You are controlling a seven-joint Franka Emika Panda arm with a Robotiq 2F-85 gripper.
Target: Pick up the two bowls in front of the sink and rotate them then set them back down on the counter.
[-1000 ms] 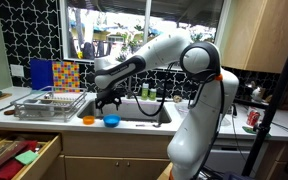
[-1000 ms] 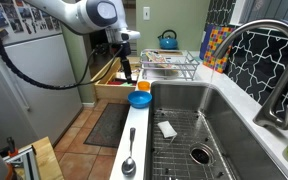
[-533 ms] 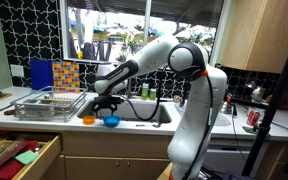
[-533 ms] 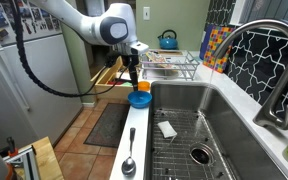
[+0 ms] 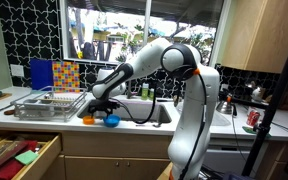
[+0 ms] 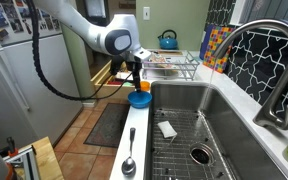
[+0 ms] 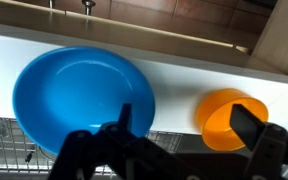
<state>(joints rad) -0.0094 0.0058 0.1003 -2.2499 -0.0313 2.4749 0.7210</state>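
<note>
My gripper should continue to go down, as one open finger is over the blue bowl [image 7: 82, 92] and the other is past its rim, until both are on either side of that rim [image 7: 151, 102], and then close.
The bright blue bowl [image 7: 79, 100] and the orange bowl [image 7: 229, 115] sit side by side on the pale counter strip [image 7: 174, 85] in front of the sink [image 6: 189, 120]. Both bowls show in both exterior views: blue [image 5: 111, 121] [image 6: 139, 99], orange [image 5: 88, 120] [image 6: 143, 87]. My gripper [image 7: 187, 122] is open and empty, hovering just above the two bowls. One finger stands over the blue bowl's rim, the other over the orange bowl. It also shows in both exterior views [image 5: 100, 106] [image 6: 136, 76].
A wire dish rack [image 5: 49, 103] [image 6: 170, 63] stands beside the sink. A drawer [image 5: 19, 155] is pulled open below the counter. A spoon [image 6: 130, 165] lies on the counter strip. A tall faucet [image 6: 269, 60] and a red can [image 5: 251, 118] stand further off.
The arm has swung toward the bowls and come down. The gripper now hangs right over them, still open. The bowls have not moved.
</note>
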